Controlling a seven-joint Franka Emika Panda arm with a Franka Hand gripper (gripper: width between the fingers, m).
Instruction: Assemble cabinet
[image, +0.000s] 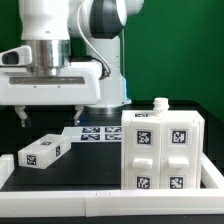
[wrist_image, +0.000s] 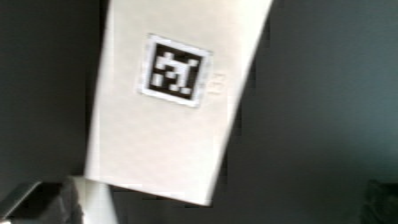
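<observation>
I expect the tagged panel (image: 44, 151) to cover the small white piece (image: 161, 104) when I lower the panel onto the cabinet's top, because the piece sticks up there.
The cabinet (image: 160, 150) is a large white box with several black-and-white tags, standing on the dark table at the exterior view's right. A small white piece (image: 158, 104) sits on its top. A small white tagged panel (image: 42, 152) lies flat on the table at the exterior view's left. It takes up the left-centre part of the wrist view (wrist_image: 178, 100) with its tag facing up. My gripper (image: 50, 118) hangs above this panel, open and empty, with its jaws wide apart. In the wrist view the gripper (wrist_image: 210, 214) shows only as dark finger edges at the frame's corners, not touching the panel.
The marker board (image: 100, 132) lies flat on the table behind the panel, between it and the cabinet. A low white wall (image: 100, 200) runs along the table's front edge. The white robot base (image: 105, 95) stands behind.
</observation>
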